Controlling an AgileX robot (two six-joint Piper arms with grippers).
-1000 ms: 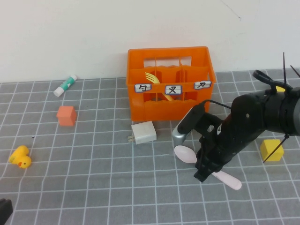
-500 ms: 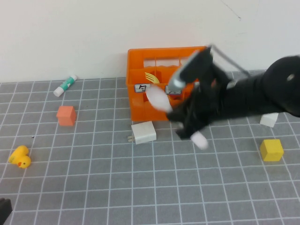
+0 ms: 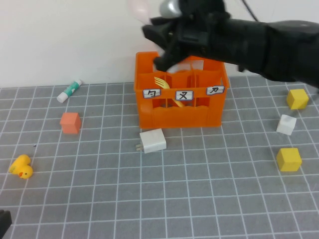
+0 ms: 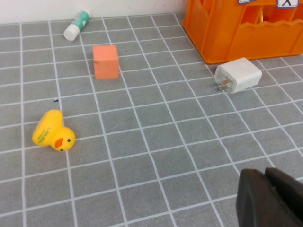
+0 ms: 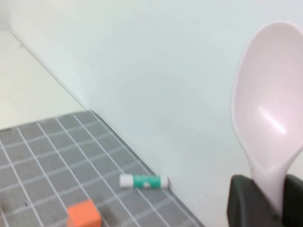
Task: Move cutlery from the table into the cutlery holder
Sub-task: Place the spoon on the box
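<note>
My right gripper should keep lowering the pink spoon beside the yellow fork until the spoon's handle stands inside the holder, because the spoon points bowl up and handle down over the holder.
My right gripper (image 3: 158,42) is raised above the left part of the orange cutlery holder (image 3: 180,115) and is shut on the pale pink spoon (image 5: 272,113). The spoon's bowl points up and shows faintly against the wall in the high view (image 3: 138,9). A yellow fork (image 3: 165,87) stands inside the holder's middle compartment. The holder's corner also shows in the left wrist view (image 4: 246,33). My left gripper (image 4: 270,198) is high over the grey table (image 3: 149,199) at the near left, shut and empty.
A white charger plug (image 3: 152,141) lies in front of the holder. An orange cube (image 3: 70,122), a glue stick (image 3: 69,90) and a yellow duck (image 3: 21,167) are on the left. Two yellow cubes (image 3: 288,159) and a white block (image 3: 286,124) are on the right.
My right gripper has lifted the pink spoon from the table in front of the holder, swung it up and back, and now holds it high above the holder's left side.
</note>
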